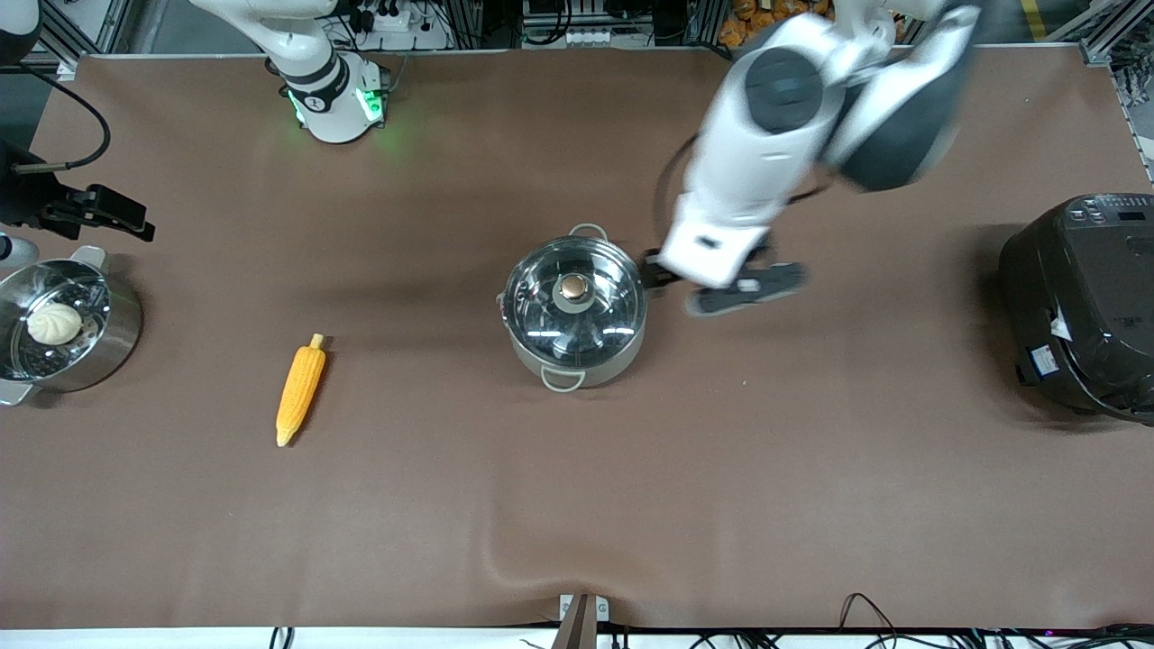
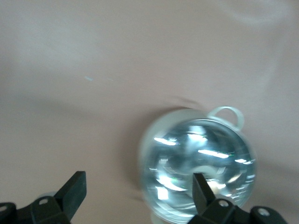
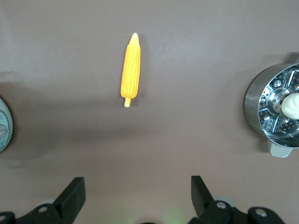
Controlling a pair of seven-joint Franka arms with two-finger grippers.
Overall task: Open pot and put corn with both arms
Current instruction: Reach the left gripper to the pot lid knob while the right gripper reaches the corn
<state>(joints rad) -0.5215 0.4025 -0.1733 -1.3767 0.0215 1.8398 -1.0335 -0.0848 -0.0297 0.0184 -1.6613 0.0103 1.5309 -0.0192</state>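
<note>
Only shiny steel can be seen through the glass lid [image 1: 573,303]. I should expect the steel pot [image 1: 537,366] to be empty when I take the lid off.
The steel pot [image 1: 574,311] stands mid-table with its glass lid [image 1: 573,299] on; the lid's round knob [image 1: 573,287] is bare. The corn [image 1: 300,389] lies on the cloth, toward the right arm's end from the pot. My left gripper [image 1: 699,281] is open and empty, high over the pot on the side toward the left arm's end. In the left wrist view the gripper [image 2: 138,181] has one finger [image 2: 201,186] over the blurred pot [image 2: 198,154]. My right gripper [image 3: 136,183] is open and empty, high over bare cloth, at the left edge of the front view. Its view shows the corn [image 3: 131,67] and the pot's edge [image 3: 3,128].
A steel steamer pan [image 1: 122,315] with a white bun [image 1: 54,323] stands at the right arm's end and also shows in the right wrist view [image 3: 261,109]. A big black rice cooker [image 1: 1082,306] stands at the left arm's end. My right gripper [image 1: 90,212] juts in above the steamer pan in the front view.
</note>
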